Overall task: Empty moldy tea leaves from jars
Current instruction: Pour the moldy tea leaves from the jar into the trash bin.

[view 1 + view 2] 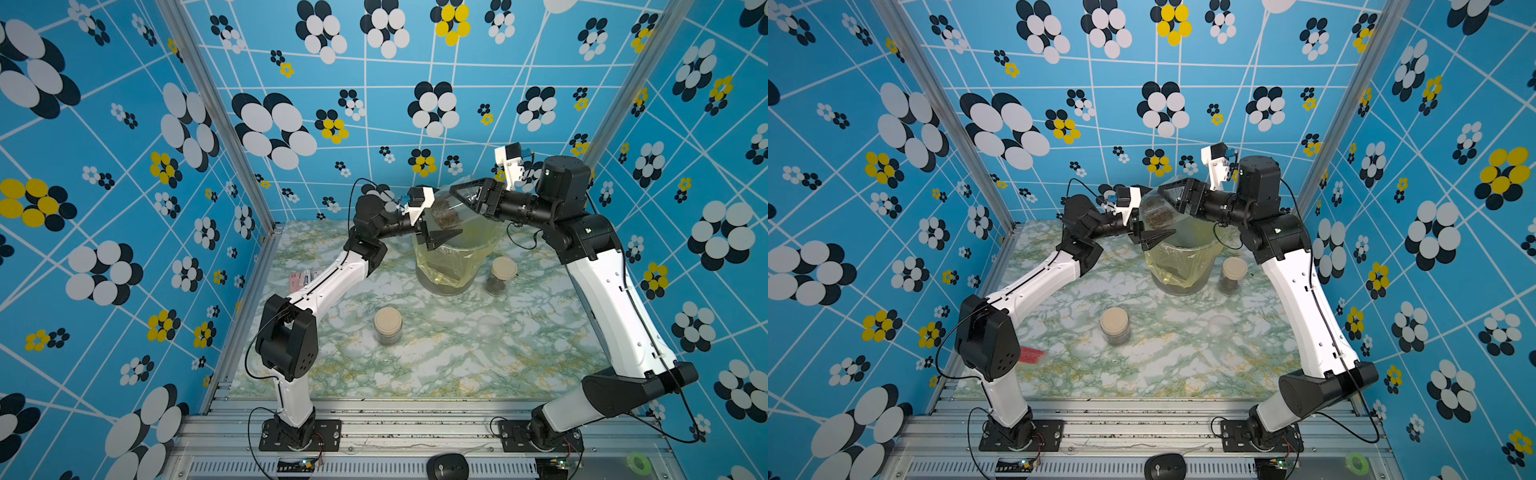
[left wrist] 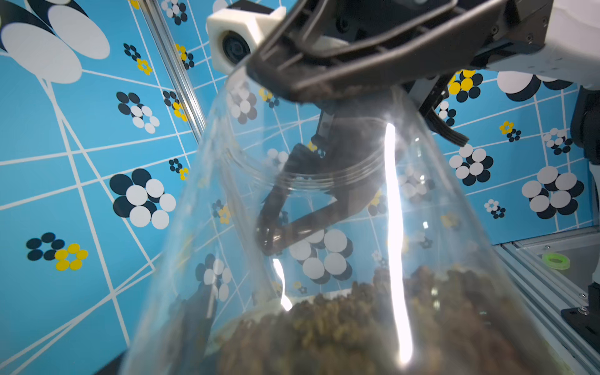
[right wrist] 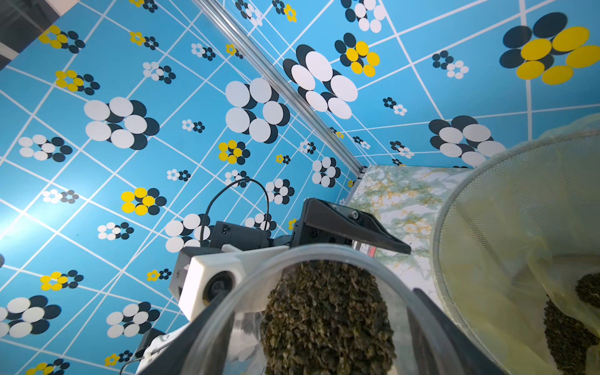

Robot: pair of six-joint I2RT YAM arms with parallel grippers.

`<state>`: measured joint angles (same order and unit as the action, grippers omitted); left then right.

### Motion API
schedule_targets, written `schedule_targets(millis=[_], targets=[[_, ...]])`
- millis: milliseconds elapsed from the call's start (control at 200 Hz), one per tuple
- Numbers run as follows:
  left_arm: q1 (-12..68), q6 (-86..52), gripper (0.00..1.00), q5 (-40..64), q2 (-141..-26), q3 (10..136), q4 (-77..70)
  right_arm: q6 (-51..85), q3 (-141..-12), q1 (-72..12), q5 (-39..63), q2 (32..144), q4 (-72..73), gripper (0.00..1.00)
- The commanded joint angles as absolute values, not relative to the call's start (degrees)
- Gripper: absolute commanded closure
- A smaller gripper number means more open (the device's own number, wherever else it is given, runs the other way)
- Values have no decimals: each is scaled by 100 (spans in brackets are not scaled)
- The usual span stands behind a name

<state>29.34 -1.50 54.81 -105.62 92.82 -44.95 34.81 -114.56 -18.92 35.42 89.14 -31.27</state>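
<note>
My right gripper has the jar at its opening, so I should grab its base with my left gripper and tilt the jar's opening over the bin.
My right gripper is shut on a clear, lidless jar, held tilted on its side above the bin lined with a yellow bag. A clump of dark moldy tea leaves sits inside the held jar. My left gripper is open at the jar's other end, one black finger just under the clear wall. More tea leaves lie at the bin's bottom. Two closed jars with beige lids stand on the table, one front left, one right of the bin.
A translucent lid lies on the marble-patterned table in front of the bin. A red-and-white packet lies under my left arm. A black mouse and a green tape roll sit on the front rail.
</note>
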Motion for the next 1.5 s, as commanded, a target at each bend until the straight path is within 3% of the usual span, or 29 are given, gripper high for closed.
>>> schedule_targets(millis=[0, 605, 990, 1254, 1494], targets=[[2808, -1040, 1, 5248, -10587, 9247, -6214, 3710, -11721, -1824, 3927, 9003, -3269, 32], [2847, -1718, 0, 4852, -11567, 9892, -7595, 4389, -12260, -1714, 4263, 9531, -2955, 33], [2817, -1945, 8, 4677, -11977, 10416, -7745, 4643, -12339, -1701, 4418, 9756, -2757, 34], [2830, -2096, 1, 4555, -12146, 10575, -7998, 4784, -12374, -1688, 4501, 9827, -2650, 34], [2869, -2070, 1, 4462, -12199, 10738, -7999, 5047, -12371, -1664, 4628, 9881, -2400, 35]])
